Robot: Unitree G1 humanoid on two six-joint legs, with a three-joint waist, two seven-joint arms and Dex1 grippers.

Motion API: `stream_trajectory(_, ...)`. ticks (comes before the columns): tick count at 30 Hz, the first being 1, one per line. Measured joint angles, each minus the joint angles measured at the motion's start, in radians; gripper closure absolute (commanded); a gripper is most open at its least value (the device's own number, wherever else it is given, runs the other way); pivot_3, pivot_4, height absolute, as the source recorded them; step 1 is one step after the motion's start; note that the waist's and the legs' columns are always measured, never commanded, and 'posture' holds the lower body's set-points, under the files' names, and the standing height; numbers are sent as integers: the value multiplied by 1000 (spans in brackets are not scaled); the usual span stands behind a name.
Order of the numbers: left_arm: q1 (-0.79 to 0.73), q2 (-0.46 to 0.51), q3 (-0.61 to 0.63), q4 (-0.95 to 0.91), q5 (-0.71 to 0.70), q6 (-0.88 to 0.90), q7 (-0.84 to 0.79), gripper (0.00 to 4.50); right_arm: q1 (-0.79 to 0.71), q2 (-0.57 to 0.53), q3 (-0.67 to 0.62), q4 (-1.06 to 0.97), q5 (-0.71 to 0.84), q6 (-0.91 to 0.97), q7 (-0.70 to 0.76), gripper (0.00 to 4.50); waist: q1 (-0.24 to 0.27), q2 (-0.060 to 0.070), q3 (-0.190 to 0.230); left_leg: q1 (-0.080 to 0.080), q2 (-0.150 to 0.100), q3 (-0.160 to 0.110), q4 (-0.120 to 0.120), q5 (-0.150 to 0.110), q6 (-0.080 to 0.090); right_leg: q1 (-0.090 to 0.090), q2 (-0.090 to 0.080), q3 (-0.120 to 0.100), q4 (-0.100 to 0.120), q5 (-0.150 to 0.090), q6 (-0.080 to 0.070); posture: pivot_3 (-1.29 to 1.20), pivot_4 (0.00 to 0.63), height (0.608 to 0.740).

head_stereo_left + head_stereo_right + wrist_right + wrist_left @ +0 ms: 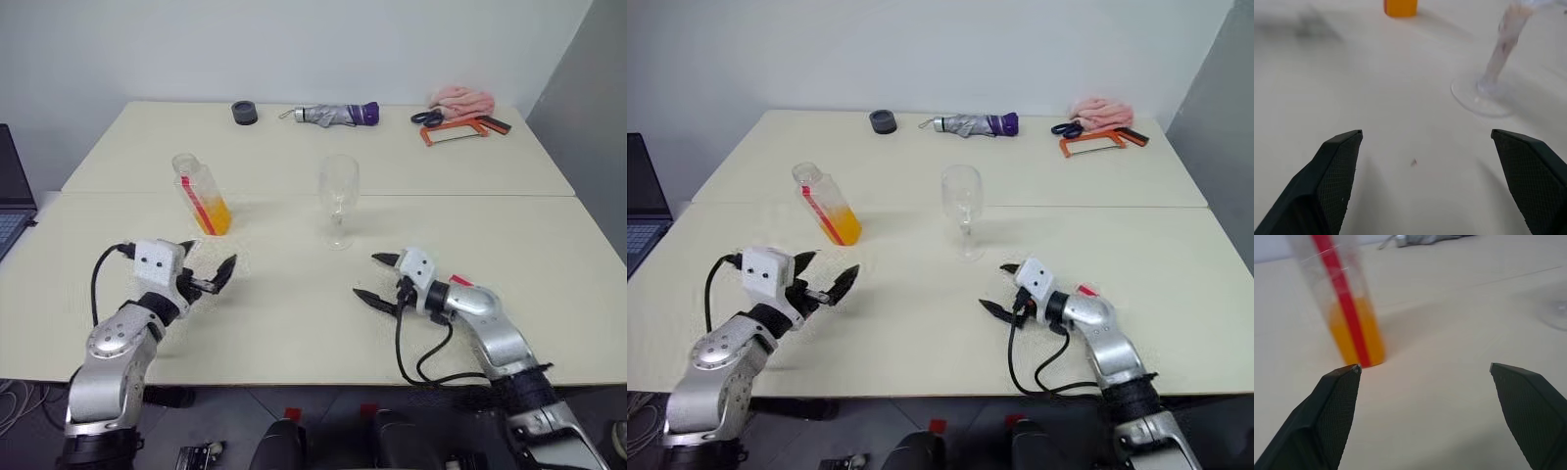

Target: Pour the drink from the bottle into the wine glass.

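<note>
The orange drink point(214, 216) is low, far below the bottle's neck, so the bottle point(202, 195) will only begin to pour when I tilt it almost onto its side.
The bottle point(201, 194) stands on the table left of centre, leaning slightly, with a red strip down its side and the orange drink point(215, 217) filling its lower part. To its right stands the wine glass point(338, 196), upright, its bowl clear. My left gripper point(211, 262) is open, low over the table just in front of the bottle point(1349, 308), apart from it. My right gripper point(369, 276) is open too, in front of the glass and a little to its right. The glass's foot point(1483, 97) lies ahead of the right fingers point(1332, 181), not touching them.
Along the far edge lie a black round object point(245, 113), a folded grey and purple umbrella point(338, 115), scissors point(425, 117), a pink cloth point(460, 98) and an orange hacksaw point(465, 129). A laptop point(10, 191) sits beyond the table's left edge. A seam point(441, 196) crosses the tabletop.
</note>
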Motion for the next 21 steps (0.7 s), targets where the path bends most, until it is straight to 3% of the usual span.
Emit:
stream_trajectory(7, -109, -25, 47, 101, -11, -62, 40, 0, 1, -24, -10, -282, 125, 202, -11, 10, 13, -1, 0, 0, -2, -1, 0, 0, 0, 1, 0, -2, -1, 0, 0, 0, 150, 740)
stream_trajectory(21, -297, 21, 26, 311, 1, -71, -6, 0, -17, -48, 35, -345, 137, 291, -38, 10, 13, -1, 0, 0, -5, -2, 0, 0, 0, 1, -1, -2, -1, 0, 0, 0, 150, 740)
